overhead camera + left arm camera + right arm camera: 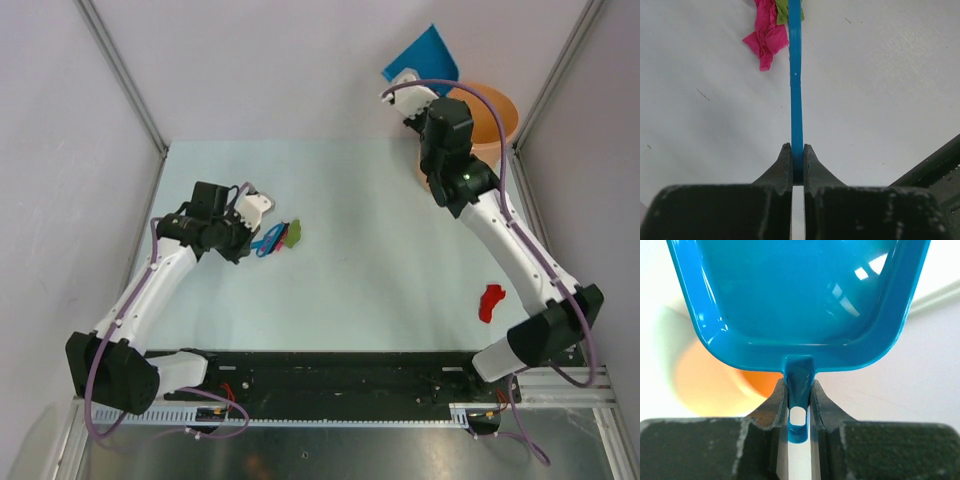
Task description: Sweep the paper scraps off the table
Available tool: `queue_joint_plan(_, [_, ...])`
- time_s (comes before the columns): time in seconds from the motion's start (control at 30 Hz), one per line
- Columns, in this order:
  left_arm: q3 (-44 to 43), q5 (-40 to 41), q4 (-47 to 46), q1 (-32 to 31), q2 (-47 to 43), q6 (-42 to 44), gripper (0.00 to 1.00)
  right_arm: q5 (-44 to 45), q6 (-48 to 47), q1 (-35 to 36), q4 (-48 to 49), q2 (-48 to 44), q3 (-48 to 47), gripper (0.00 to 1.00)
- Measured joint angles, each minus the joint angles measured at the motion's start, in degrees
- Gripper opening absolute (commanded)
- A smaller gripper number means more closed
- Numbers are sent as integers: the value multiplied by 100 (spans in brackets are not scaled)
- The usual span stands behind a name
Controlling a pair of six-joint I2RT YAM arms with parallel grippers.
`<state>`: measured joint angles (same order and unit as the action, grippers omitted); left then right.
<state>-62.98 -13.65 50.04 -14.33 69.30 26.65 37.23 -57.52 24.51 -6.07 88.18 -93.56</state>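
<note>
Next, my right gripper brings the dustpan, which is over the orange bin and far from the scraps, beside the green scrap (293,233) before my left gripper sweeps it in.
My left gripper (250,218) (797,148) is shut on a thin blue plastic tool (796,75) (268,241), seen edge-on in the left wrist view. The tool's far end lies on the table (380,230) against two paper scraps. One is a magenta-pink wad (767,35) on its left, the other a green wad (782,10) (293,233) at its tip. A red scrap (491,302) lies alone near the right arm. My right gripper (405,92) (799,384) is shut on the handle of the blue dustpan (800,295) (425,58). It holds the pan raised over a tall orange bin (490,115) (757,382).
The orange bin stands on the table at its far right corner. Metal frame posts (120,75) rise at the table's far corners. The black rail (330,375) with both arm bases runs along the near edge, and it also shows at the lower right of the left wrist view.
</note>
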Motion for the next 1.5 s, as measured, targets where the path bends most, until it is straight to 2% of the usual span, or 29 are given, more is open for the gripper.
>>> queue_joint_plan(0.1, [-111,-26,-11,0,94,-76,0,-540,1379,544,-1040,-315,-179,0])
queue_joint_plan(0.27, [-387,-361,-44,0,446,-282,0,-1547,3235,855,-2337,-205,-2,0])
queue_joint_plan(0.4, [-699,-474,-103,0,1036,-485,0,-2221,4291,962,-3128,208,533,0])
queue_joint_plan(0.53, [-1211,-181,-205,0,1633,-634,0,-2516,4983,1008,-3840,704,872,0])
queue_joint_plan(0.77, [-1956,581,-614,-203,2214,-664,0,-2693,5628,1342,-4524,898,1399,0])
queue_joint_plan(1.0, [-1799,835,-737,-529,2931,-592,0,-2837,5851,1899,-4677,1200,1574,0])
queue_joint_plan(1.2, [-1338,492,-887,-811,2756,-374,0,-2992,5930,2061,-4706,1554,1707,0])
queue_joint_plan(1.4, [-667,-603,-706,-1204,1993,-192,0,-3023,5984,2214,-4708,1574,1722,0])
queue_joint_plan(1.5, [-520,-868,-568,-1215,1670,-162,0,-3012,6024,2361,-4741,1574,1799,0])
